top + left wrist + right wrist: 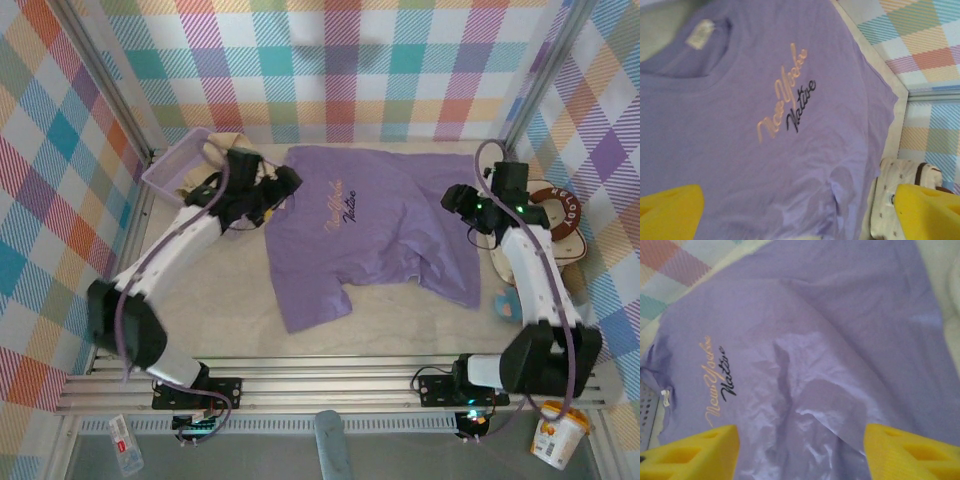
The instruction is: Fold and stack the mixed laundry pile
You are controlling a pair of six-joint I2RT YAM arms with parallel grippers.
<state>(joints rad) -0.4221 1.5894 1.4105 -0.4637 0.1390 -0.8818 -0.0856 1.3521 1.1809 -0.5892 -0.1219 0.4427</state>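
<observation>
Creases bunch up the T-shirt's middle [405, 262] along its near edge. Next, I pull the T-shirt flat before my left gripper takes the T-shirt's near sleeve [311, 308] for the fold.
A lavender-purple T-shirt [365, 225] from the laundry pile lies spread front-up on the table, with script lettering [787, 95] on its chest and its collar toward the left. Creases run across its middle [805, 390]. My left gripper [285, 190] hovers at the shirt's collar end. In the left wrist view this gripper [800, 215] is open, yellow fingertips [670, 210] far apart over bare cloth. My right gripper [460, 205] hangs over the shirt's right side. In the right wrist view it [800, 452] is open too, holding nothing.
A lavender mesh basket [185, 165] stands at the back left beside the left arm, with something beige [222, 143] inside it. A cream padded bag with a brown handle [562, 215] sits at the right wall, with a small blue object [505, 300] near it. The plaid walls are close.
</observation>
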